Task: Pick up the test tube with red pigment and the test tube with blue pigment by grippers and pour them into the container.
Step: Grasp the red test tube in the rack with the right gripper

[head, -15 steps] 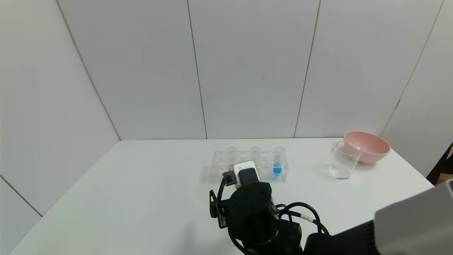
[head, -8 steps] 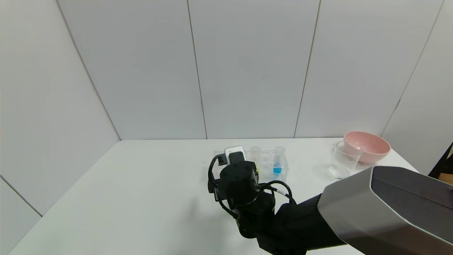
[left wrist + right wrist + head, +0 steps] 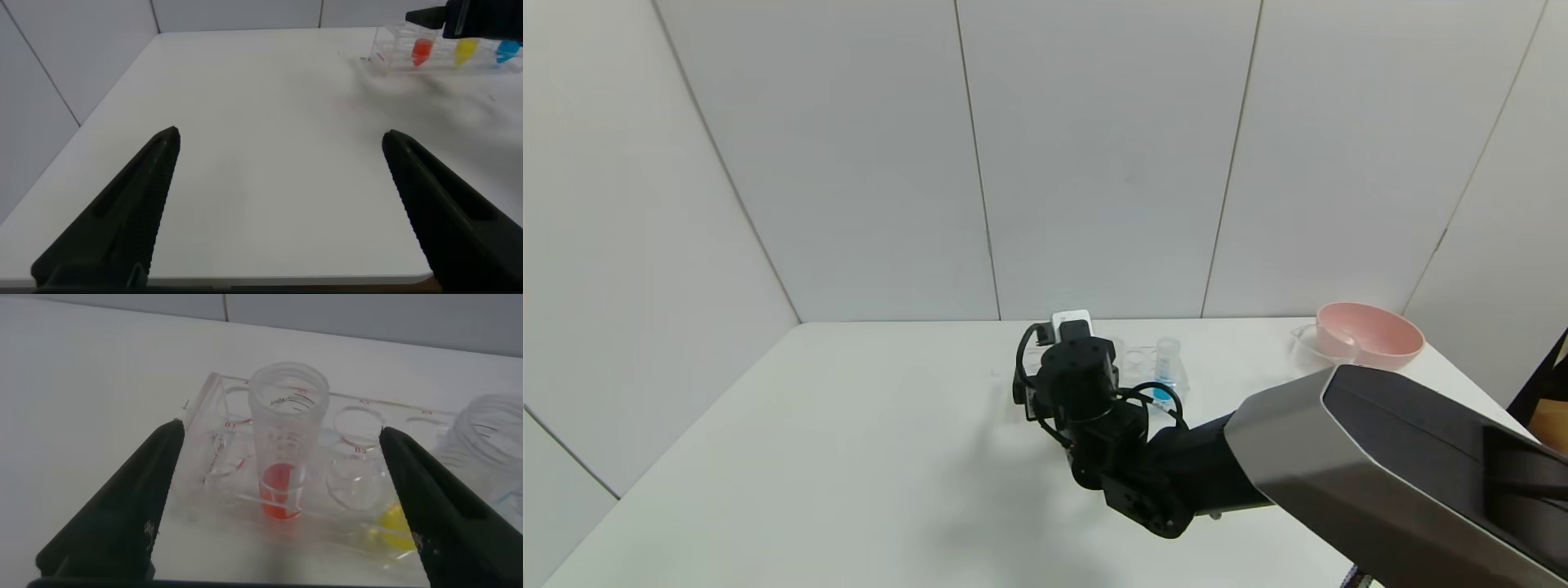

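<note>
Red pigment [image 3: 279,491] is only in the open test tube's bottom [image 3: 288,388], so I expect the pigment to flow out and just cover the bottom of the container when I pour it.
The test tube with red pigment [image 3: 286,457] stands upright in the clear rack [image 3: 214,400]. My right gripper [image 3: 282,430] is open, one finger on each side of this tube and apart from it. In the head view the right wrist [image 3: 1078,371] hides the red tube and the gripper's fingers. The test tube with blue pigment [image 3: 1166,369] stands in the rack's right end, also in the left wrist view [image 3: 507,51]. The beaker [image 3: 1307,338] is partly hidden behind my right arm; its upper half shows. My left gripper [image 3: 279,135] is open and empty above the table's near left.
A yellow-liquid tube [image 3: 394,524] stands in the rack beside the red one. A pink bowl [image 3: 1372,333] sits at the back right, touching the beaker. My right arm [image 3: 1339,457] lies across the table's right half. Grey walls close the back and left.
My right arm has reached forward to the rack's left end. Its wrist now hides the red tube in the head view, and its forearm covers the lower part of the beaker.
</note>
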Available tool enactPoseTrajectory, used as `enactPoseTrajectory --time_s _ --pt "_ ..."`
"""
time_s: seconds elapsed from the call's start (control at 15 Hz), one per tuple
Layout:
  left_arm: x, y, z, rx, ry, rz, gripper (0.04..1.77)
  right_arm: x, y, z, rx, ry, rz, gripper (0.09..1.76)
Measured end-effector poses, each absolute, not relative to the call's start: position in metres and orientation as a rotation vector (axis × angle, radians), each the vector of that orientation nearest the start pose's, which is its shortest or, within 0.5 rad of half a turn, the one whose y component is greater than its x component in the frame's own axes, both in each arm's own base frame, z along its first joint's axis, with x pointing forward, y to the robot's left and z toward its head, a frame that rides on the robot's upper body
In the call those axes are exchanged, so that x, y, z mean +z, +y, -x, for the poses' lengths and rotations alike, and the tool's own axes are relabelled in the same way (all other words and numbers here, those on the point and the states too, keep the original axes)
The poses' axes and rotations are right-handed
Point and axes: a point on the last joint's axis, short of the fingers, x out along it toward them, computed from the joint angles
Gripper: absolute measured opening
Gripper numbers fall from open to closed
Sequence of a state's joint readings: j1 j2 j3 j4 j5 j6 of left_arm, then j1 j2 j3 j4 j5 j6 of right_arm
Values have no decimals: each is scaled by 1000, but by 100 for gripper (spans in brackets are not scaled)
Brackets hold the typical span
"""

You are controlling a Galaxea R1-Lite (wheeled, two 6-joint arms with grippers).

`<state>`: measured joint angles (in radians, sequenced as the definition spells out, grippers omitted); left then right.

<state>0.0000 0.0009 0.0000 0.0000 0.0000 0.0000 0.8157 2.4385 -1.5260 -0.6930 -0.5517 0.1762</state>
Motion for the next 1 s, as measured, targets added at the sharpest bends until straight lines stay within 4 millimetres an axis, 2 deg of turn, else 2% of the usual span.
enactPoseTrajectory --time_s 0.2,0.6,0.8,1.0 --pt "75 0 23 0 1 0 176 78 349 -354 239 185 -44 171" --pt "75 0 23 0 1 0 176 77 349 -357 247 184 -46 171" --pt "75 0 23 0 1 0 176 77 349 -357 246 182 -42 120" --pt "75 0 23 0 1 0 176 78 349 -357 247 179 -43 86"
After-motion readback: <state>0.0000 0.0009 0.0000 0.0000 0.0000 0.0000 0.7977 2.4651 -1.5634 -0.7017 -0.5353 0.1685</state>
